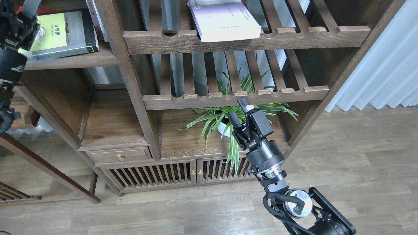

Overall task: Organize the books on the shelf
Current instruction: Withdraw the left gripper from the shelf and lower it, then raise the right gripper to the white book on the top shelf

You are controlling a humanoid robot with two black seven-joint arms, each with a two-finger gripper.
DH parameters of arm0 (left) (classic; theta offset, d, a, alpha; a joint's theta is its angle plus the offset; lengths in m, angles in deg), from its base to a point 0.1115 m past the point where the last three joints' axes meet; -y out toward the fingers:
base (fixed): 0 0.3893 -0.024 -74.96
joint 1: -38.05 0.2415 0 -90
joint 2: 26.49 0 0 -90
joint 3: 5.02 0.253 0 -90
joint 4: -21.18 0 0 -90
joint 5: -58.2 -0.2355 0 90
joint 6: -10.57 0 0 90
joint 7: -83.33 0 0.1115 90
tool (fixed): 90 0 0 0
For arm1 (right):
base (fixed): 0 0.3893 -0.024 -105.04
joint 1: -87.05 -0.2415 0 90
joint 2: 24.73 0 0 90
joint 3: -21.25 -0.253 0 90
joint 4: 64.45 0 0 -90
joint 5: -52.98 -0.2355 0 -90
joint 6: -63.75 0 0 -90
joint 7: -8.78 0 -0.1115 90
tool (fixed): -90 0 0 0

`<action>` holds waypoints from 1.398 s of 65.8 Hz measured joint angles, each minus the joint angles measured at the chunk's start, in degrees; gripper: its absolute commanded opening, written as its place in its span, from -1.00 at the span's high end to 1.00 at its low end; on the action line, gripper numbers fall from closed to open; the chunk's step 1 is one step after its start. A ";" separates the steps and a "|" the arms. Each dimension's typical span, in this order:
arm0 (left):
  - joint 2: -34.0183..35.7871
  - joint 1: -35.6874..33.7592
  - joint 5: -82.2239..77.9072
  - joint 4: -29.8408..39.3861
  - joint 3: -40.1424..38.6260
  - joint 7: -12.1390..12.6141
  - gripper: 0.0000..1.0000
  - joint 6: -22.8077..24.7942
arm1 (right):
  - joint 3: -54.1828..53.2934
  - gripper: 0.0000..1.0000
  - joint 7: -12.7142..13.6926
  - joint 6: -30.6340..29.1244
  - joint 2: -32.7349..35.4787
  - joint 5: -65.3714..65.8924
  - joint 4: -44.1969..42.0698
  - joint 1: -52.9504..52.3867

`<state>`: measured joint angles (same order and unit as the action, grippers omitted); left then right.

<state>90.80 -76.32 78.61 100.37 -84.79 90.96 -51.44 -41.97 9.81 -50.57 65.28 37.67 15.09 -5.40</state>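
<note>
I expect the white-lilac book [224,17] to stay flat and closed when I carry it by its lower corner, because its thick front edge [231,34] is straight and shut.
The black book with the lime-green panel [62,32] lies flat on the dark-brown shelf board [78,60] at the upper left. My left gripper [24,14] is at that book's left end, over its corner; its fingers run out of the top of the view, so I cannot tell its state. A small red patch [20,10] shows behind it, perhaps the red book. The white-lilac book [225,21] lies on the upper slatted rack [294,37], overhanging its notched front rail. My right gripper [239,111] is open and empty, below the lower rack and in front of a plant.
A green spider plant in a white pot [225,125] stands in the lower compartment, right behind my right gripper. The lower slatted rack [235,98] is just above it. A drawer [119,155] and slatted doors [169,174] sit below. White curtains [385,65] hang at right.
</note>
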 measured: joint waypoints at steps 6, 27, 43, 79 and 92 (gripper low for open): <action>-0.49 2.79 -0.11 0.05 0.43 -0.47 -0.91 0.00 | -0.50 -0.97 -0.05 1.04 0.00 -0.11 0.32 -1.49; -2.56 12.36 -1.37 0.05 1.00 -2.83 -0.92 0.00 | -0.97 -0.97 -0.07 7.90 0.00 -0.15 2.60 -7.15; -6.76 13.99 -4.00 -0.01 2.35 -2.90 -0.92 0.00 | -1.02 -0.96 -1.86 13.27 0.00 -0.12 2.64 -13.10; -13.56 16.90 -7.35 -0.22 7.26 -2.91 -0.96 0.00 | -2.82 -0.87 -4.68 23.97 -0.01 0.08 0.57 -22.12; -13.97 16.99 -7.38 -0.52 7.88 -2.98 -0.97 0.00 | -2.83 -0.76 -4.73 24.35 0.00 0.17 -2.34 -24.74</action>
<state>76.83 -59.33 71.23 99.85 -76.91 87.98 -51.44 -44.80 5.08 -26.22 65.27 37.84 12.75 -30.14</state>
